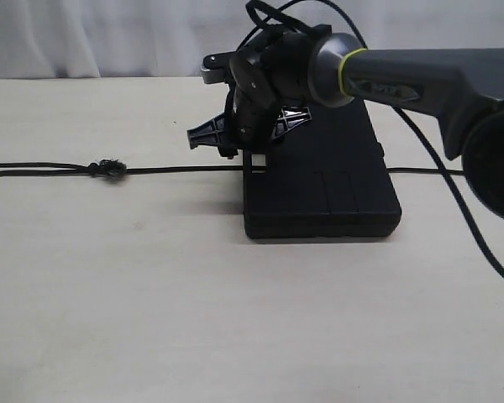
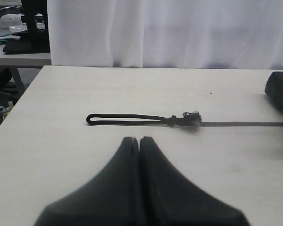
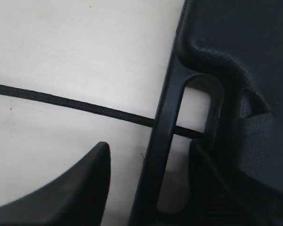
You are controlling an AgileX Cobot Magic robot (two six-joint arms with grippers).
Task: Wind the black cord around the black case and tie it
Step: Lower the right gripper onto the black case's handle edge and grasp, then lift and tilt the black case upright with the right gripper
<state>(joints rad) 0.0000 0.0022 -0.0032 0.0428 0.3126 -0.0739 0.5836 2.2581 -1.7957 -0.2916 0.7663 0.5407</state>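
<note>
The black cord (image 1: 185, 169) goes straight under the black case's handle bar (image 1: 247, 172). The cord should slide a little to the left when I pick up the black case.
The black case (image 1: 336, 189) lies flat mid-table, its handle slot (image 3: 198, 94) at the left long edge. The black cord (image 1: 176, 170) runs straight from a narrow loop (image 1: 34, 169) and frayed knot (image 1: 109, 168) at the left, under the handle bar (image 3: 167, 117) and the case, and comes out on the right (image 1: 420, 171). My right gripper (image 1: 245, 149) hangs over that edge. It (image 3: 148, 146) is open, astride the handle bar, with a gap at the outer finger (image 3: 85, 188). My left gripper (image 2: 139, 139) is shut and empty, high over the table, facing the cord's loop (image 2: 127, 117) and knot (image 2: 191, 117). The case's corner (image 2: 280, 92) shows beyond.
The right arm's smooth black cable (image 1: 462, 210) trails over the table right of the case. A white curtain (image 2: 170, 33) hangs behind the table. The table's left edge (image 2: 19, 99) drops to a cluttered side area (image 2: 14, 33).
</note>
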